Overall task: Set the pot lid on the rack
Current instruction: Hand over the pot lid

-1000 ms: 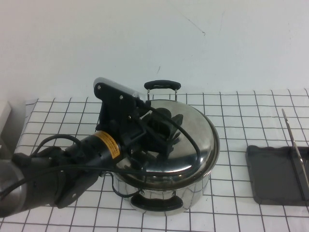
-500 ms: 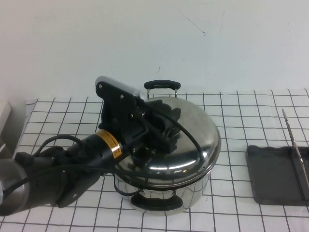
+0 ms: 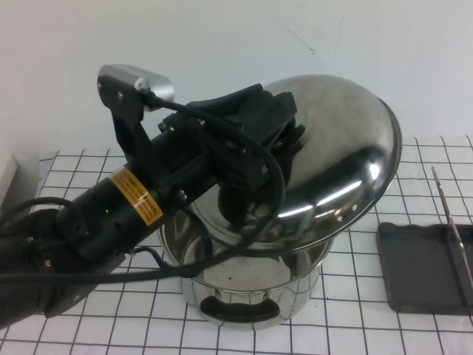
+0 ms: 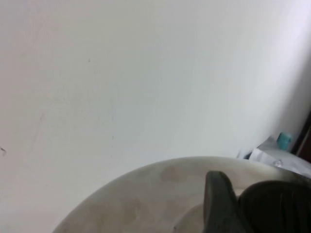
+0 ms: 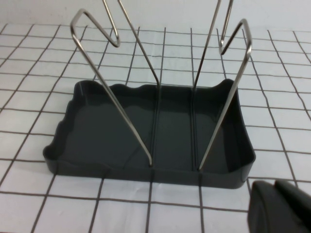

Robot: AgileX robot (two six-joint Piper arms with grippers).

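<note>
The pot lid is held by its knob in my left gripper, far from the rack (image 3: 423,268) beside my right gripper, so my right gripper should take hold of the lid's free rim (image 3: 395,151).
The shiny domed pot lid (image 3: 340,170) hangs tilted in the air above the open steel pot (image 3: 251,285). My left gripper (image 3: 270,129) is shut on the lid's black knob, which the fingers hide in the high view. In the left wrist view the lid's dome (image 4: 146,199) fills the lower part, with the black knob (image 4: 277,208) pressed against one finger (image 4: 218,204). The dark grey rack (image 3: 421,266) with wire bars sits at the right edge of the table. The right wrist view shows the rack (image 5: 160,131) empty. My right gripper (image 5: 279,206) is shut and sits just in front of the rack.
The pot stands mid-table on a white cloth with a black grid (image 3: 355,318). A white box (image 3: 6,177) sits at the far left edge. A white wall rises close behind the table. The rack's upright wire bars (image 5: 131,111) stand tall.
My left gripper has lifted the lid off the pot, raising it and tilting it toward the left, its right side up. The pot's inside now shows. The rack has not moved.
</note>
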